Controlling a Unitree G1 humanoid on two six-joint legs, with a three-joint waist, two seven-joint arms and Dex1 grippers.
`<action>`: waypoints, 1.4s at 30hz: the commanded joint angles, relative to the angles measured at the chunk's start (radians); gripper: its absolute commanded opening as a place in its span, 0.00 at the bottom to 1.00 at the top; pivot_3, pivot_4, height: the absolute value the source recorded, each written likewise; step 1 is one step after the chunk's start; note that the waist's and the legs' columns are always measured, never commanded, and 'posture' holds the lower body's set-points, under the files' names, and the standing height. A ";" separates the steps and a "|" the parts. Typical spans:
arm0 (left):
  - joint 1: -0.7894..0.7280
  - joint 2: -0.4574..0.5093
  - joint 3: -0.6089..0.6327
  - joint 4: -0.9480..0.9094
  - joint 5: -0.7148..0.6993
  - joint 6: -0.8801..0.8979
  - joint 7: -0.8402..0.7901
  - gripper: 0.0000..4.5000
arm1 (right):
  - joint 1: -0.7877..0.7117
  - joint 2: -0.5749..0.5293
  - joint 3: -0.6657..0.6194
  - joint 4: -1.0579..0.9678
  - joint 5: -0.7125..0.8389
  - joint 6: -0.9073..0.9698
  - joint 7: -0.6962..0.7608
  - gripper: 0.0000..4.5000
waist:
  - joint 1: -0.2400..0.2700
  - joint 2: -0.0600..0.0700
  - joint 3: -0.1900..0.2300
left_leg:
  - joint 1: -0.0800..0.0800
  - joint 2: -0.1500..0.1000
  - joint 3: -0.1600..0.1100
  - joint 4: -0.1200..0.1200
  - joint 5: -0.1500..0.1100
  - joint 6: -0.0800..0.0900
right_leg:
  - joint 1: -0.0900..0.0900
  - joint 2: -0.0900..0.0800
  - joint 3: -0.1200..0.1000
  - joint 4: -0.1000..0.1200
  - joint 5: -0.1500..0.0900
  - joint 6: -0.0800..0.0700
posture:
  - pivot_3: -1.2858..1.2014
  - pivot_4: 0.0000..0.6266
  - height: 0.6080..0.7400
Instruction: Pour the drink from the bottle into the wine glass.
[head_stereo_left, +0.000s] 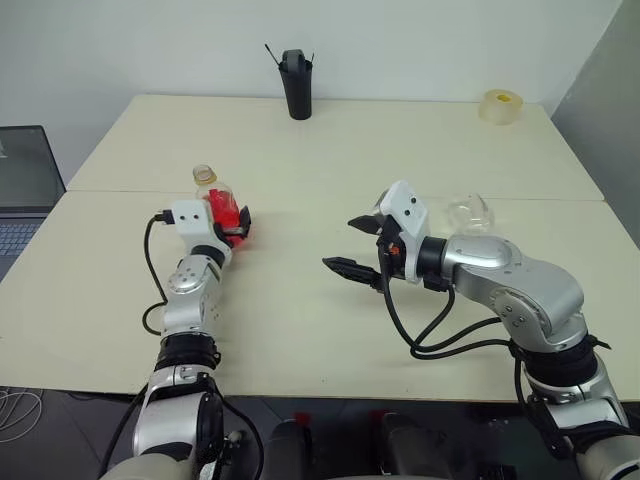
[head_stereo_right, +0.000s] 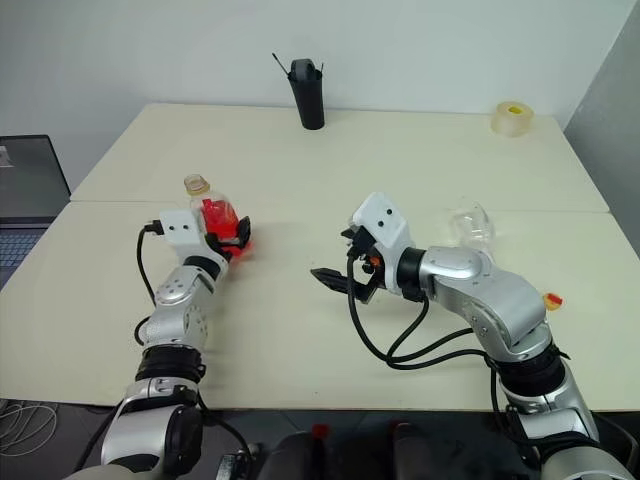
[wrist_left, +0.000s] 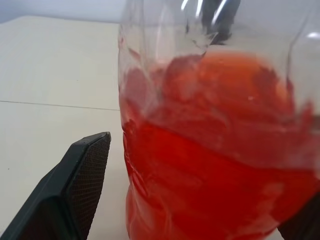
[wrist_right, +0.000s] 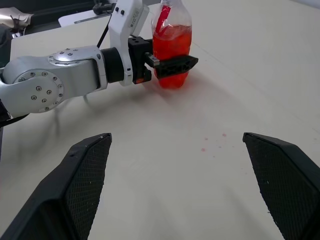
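I should expect the wine glass (head_stereo_left: 470, 214) to be empty when I carry it, because the pale table shows straight through the clear bowl.
The bottle (head_stereo_left: 222, 205), clear ribbed plastic with a yellowish neck, stands on the table at the left, roughly half full of the red drink (wrist_left: 210, 165). My left gripper (head_stereo_left: 238, 222) is open around its lower body. In the left wrist view one finger (wrist_left: 82, 175) stands clear of the bottle's wall. The wine glass (head_stereo_left: 470, 212) shows as a clear bowl behind my right forearm, with its stem hidden. My right gripper (head_stereo_left: 342, 243) hangs open and empty above the middle of the table, pointing toward the bottle (wrist_right: 171, 45).
A tall black cup (head_stereo_left: 296, 85) with sticks stands at the table's far edge. A tape roll (head_stereo_left: 502, 105) lies at the far right corner. A laptop (head_stereo_left: 25, 190) sits off the table's left side. Small red drops (wrist_right: 212, 142) spot the tabletop.
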 joint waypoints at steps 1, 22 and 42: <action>0.023 0.000 -0.008 -0.108 -0.012 0.038 0.000 0.99 | -0.010 -0.010 -0.023 -0.021 -0.004 -0.022 0.014 1.00 | 0.000 0.000 0.000 | 0.000 0.000 0.000 0.000 0.000 0.000 | 0.000 0.000 0.000 0.000 0.000 0.000 | 0.52 0.24 1.00; 0.234 -0.047 -0.021 -0.425 -0.010 0.174 0.066 0.99 | -0.002 -0.050 -0.033 0.001 -0.051 -0.047 0.042 1.00 | 0.001 0.000 0.000 | 0.000 0.000 0.000 0.000 0.000 0.000 | 0.000 -0.001 0.000 0.000 0.000 0.000 | 0.52 0.24 1.00; 0.314 0.274 -0.373 -0.956 -0.141 0.412 -0.518 0.99 | -0.495 -0.423 -0.306 0.474 -0.003 0.566 0.005 1.00 | 0.003 0.000 0.000 | 0.002 -0.001 0.002 -0.003 -0.001 0.001 | 0.002 0.003 0.002 -0.002 0.000 0.000 | 0.52 0.24 1.00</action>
